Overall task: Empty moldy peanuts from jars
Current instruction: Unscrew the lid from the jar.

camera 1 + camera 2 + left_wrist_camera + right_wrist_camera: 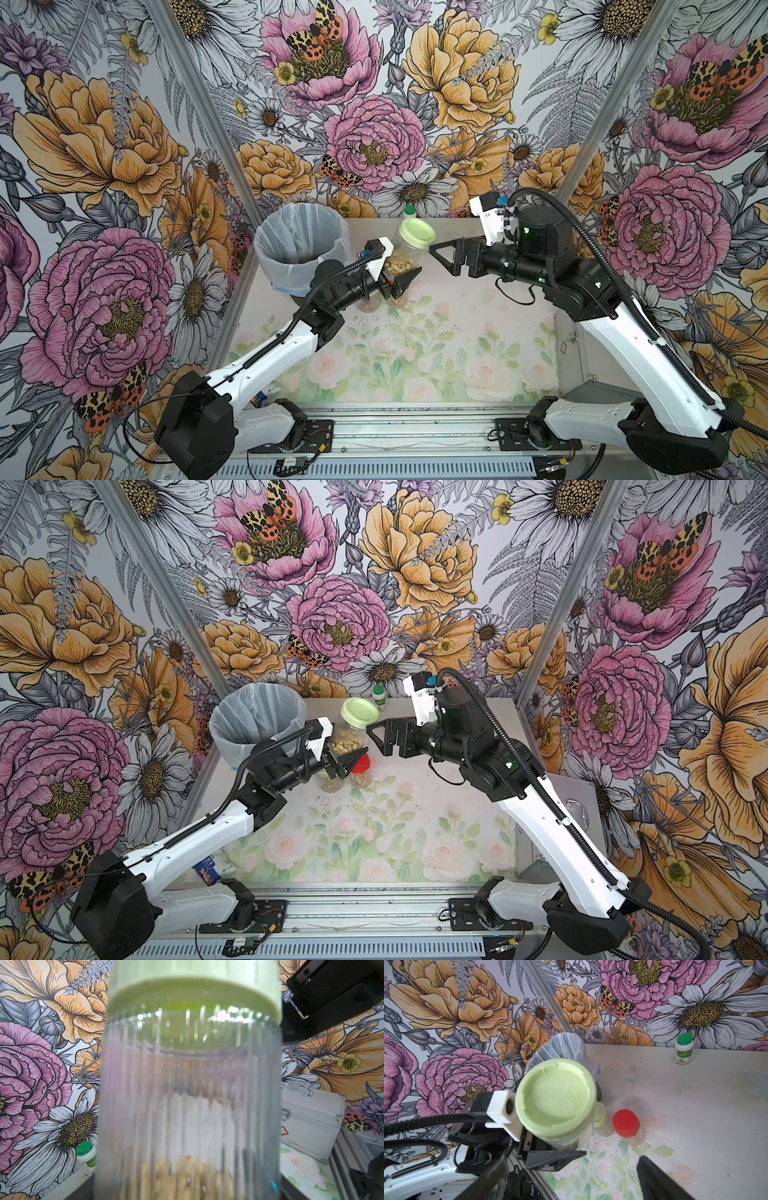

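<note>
The pale green lid still closes the jar and lies past my right gripper's open fingers, so next my right gripper grips around the lid's rim and turns.
A clear ribbed jar with a pale green lid hangs above the table, a little tilted, beside the bin. My left gripper is shut on its lower body. The moldy peanuts lie heaped in its bottom. My right gripper stands open just right of the lid, not touching it. Two more jars stand on the table under the left gripper: a small green-lidded one and a red-lidded one.
A grey bin lined with a clear bag stands at the back left. A white bottle with a green cap is at the back wall. A silver case sits at the table's right edge.
</note>
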`<act>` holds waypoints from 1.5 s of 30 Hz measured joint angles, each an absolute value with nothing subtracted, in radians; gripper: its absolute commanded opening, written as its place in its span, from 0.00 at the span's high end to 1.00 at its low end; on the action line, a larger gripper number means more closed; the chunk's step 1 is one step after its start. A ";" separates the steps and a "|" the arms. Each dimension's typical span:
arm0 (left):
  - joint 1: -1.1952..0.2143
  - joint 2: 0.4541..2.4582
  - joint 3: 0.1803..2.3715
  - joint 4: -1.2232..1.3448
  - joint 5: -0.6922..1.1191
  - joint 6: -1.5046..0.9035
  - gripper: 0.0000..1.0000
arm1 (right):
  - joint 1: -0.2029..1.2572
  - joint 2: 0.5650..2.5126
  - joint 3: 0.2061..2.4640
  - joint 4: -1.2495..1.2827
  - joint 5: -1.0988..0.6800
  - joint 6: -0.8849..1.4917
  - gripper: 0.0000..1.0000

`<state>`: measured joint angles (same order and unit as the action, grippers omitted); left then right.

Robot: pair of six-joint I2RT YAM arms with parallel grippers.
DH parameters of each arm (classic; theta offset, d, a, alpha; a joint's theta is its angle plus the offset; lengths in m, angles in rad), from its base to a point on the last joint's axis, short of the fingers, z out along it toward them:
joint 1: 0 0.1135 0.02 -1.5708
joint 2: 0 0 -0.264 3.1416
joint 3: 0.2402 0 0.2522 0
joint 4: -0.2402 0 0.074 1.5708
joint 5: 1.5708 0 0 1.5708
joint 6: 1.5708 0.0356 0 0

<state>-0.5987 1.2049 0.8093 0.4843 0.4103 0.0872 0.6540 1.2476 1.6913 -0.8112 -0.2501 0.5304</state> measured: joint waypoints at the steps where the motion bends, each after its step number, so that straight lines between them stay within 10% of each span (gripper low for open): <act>1: -0.599 1.205 0.809 0.484 0.410 0.087 0.81 | 0.654 1.263 1.719 -0.810 -0.260 0.531 0.03; 45: -0.599 1.183 0.809 0.468 0.410 0.088 0.81 | 0.673 1.517 1.953 -0.834 -0.313 0.499 0.02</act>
